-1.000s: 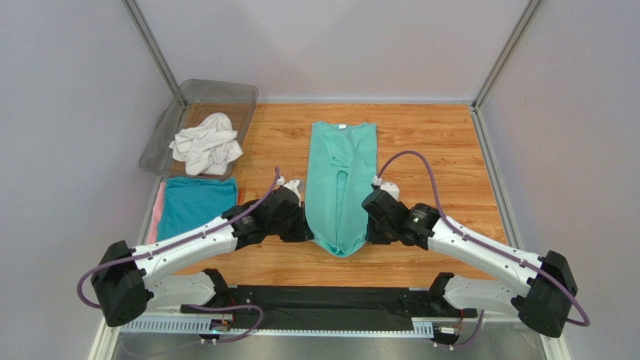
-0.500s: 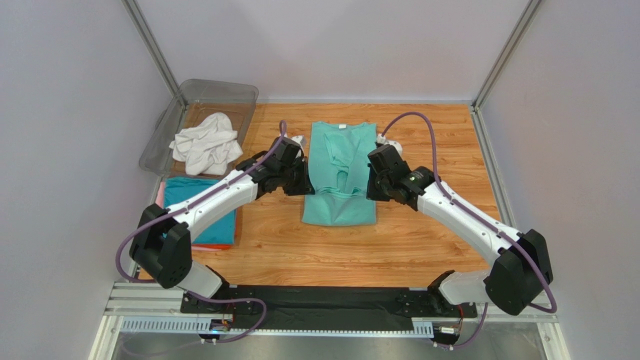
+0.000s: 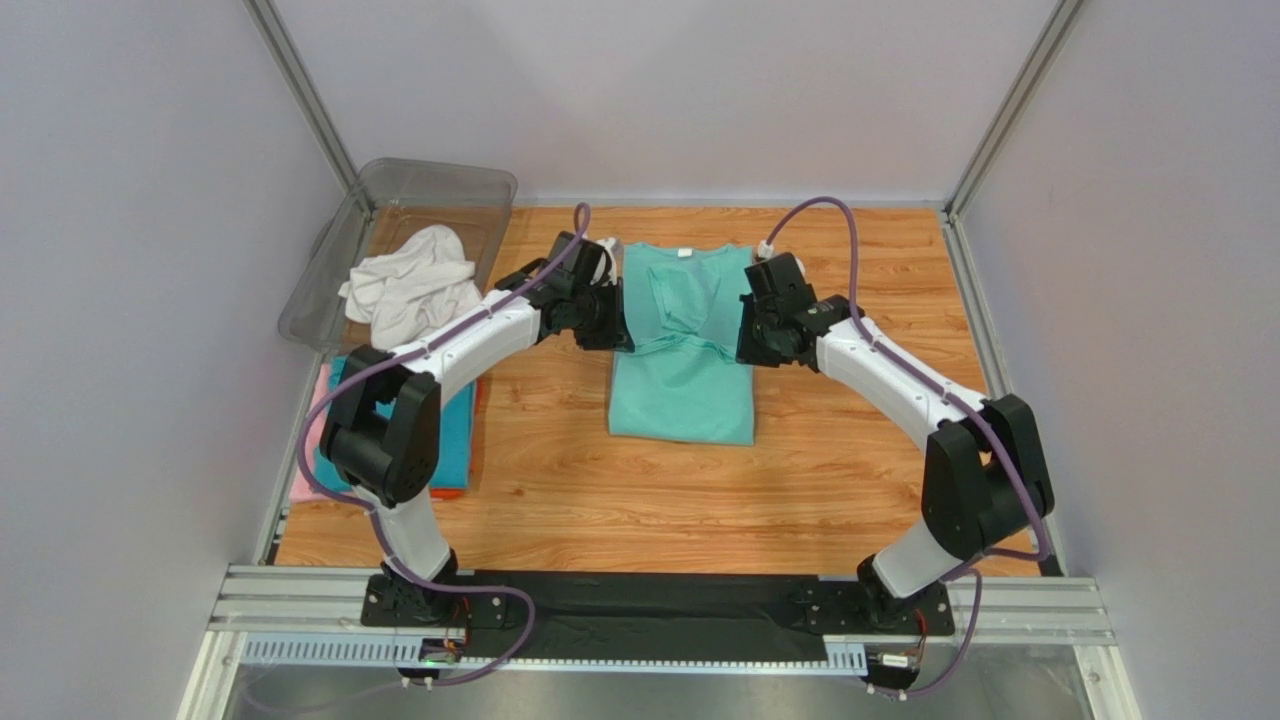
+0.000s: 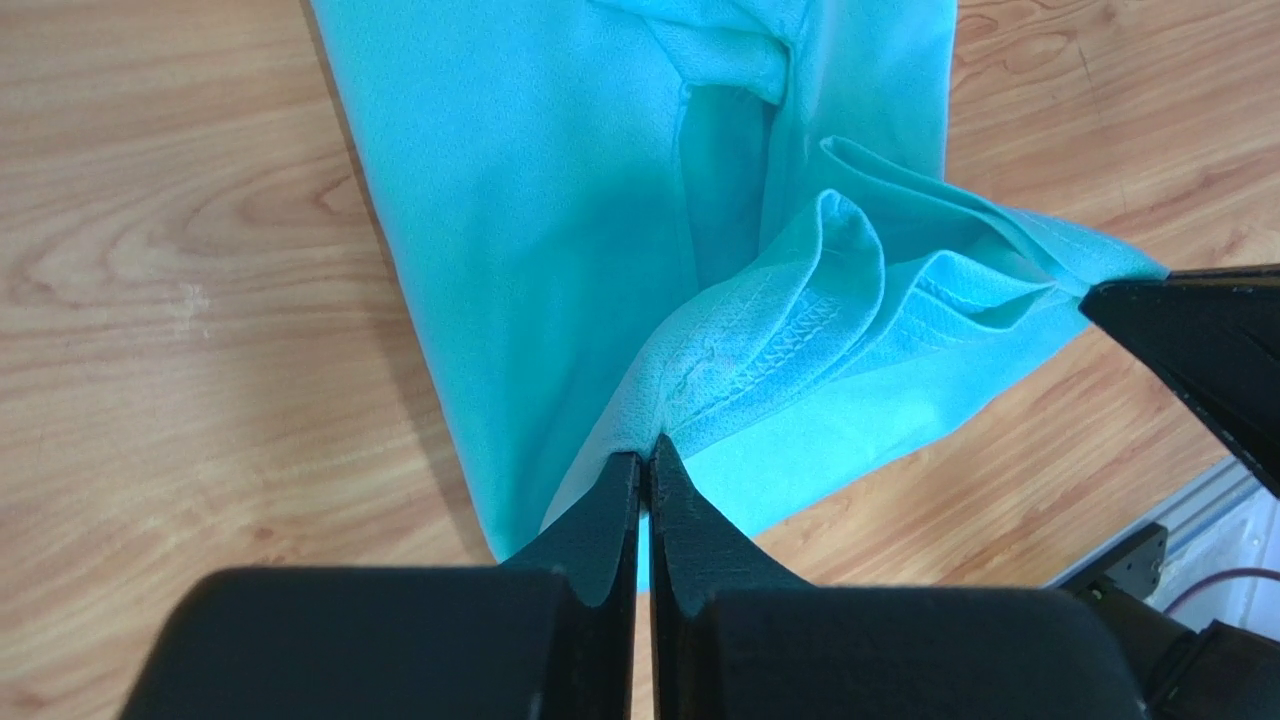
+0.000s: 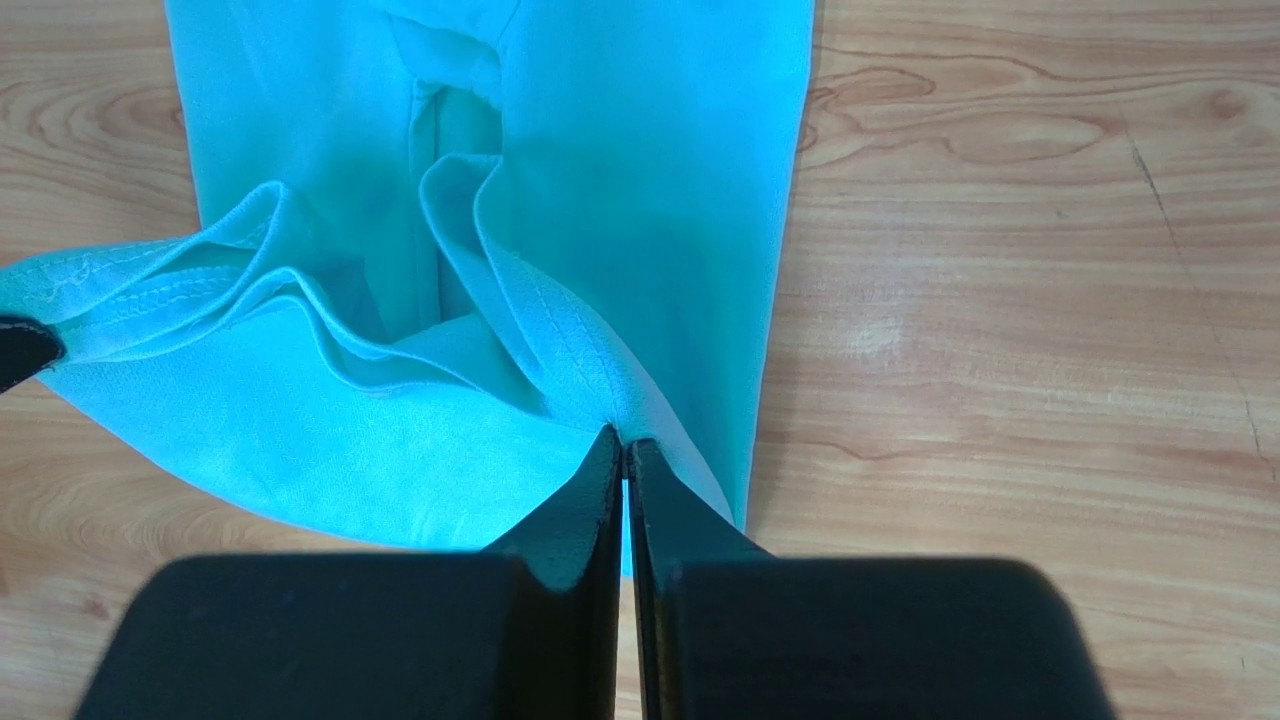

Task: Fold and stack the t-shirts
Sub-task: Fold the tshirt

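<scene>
I should now lower the hem's corner (image 5: 637, 402) with my right gripper, as it hangs just inside the mint green t-shirt's side edge. I should let go once it touches the upper half (image 5: 699, 285).
The mint green t-shirt (image 3: 684, 360) lies lengthwise in the middle of the wooden table, its hem end doubled back toward the collar. My left gripper (image 3: 619, 321) is shut on the hem's left corner (image 4: 706, 383). My right gripper (image 3: 745, 333) is shut on the hem's right corner (image 5: 564, 353). Both hold the hem a little above the shirt's upper half. A crumpled white t-shirt (image 3: 409, 285) lies in the clear bin (image 3: 436, 188). A folded teal-blue t-shirt (image 3: 455, 435) lies on a stack at the left, with pink and orange edges below it.
The clear plastic bin stands at the back left corner. The cell's grey walls and metal frame posts (image 3: 992, 120) close in the table. My right gripper's tip shows at the right of the left wrist view (image 4: 1202, 345).
Both grippers have carried the mint shirt's hem from the near end away toward the collar, folding the shirt in half. Both arms have stretched far out.
</scene>
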You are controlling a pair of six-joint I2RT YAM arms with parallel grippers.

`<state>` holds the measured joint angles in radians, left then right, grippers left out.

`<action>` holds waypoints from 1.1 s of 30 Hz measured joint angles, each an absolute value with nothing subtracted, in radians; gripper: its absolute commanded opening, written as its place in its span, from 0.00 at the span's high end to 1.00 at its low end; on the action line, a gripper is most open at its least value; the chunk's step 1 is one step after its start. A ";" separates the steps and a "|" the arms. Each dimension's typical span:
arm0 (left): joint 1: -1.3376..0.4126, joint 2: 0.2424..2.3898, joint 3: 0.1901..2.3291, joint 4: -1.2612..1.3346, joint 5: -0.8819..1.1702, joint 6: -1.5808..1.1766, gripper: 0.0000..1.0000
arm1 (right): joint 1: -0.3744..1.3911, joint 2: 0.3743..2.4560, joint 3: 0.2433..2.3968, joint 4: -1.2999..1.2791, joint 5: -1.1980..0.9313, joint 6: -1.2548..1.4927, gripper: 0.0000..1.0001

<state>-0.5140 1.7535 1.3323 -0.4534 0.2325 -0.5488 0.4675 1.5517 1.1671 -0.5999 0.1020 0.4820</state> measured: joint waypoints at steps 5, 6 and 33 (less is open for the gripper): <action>-0.496 1.832 1.381 -0.445 0.265 -0.524 0.98 | 0.427 1.616 1.188 -0.573 0.071 0.473 1.00; -0.493 1.846 1.389 -0.443 0.270 -0.521 0.97 | 0.420 1.629 1.192 -0.568 0.068 0.472 1.00; -0.428 1.671 1.270 -0.403 0.331 -0.521 0.00 | 0.357 1.510 1.155 -0.517 -0.075 0.466 0.00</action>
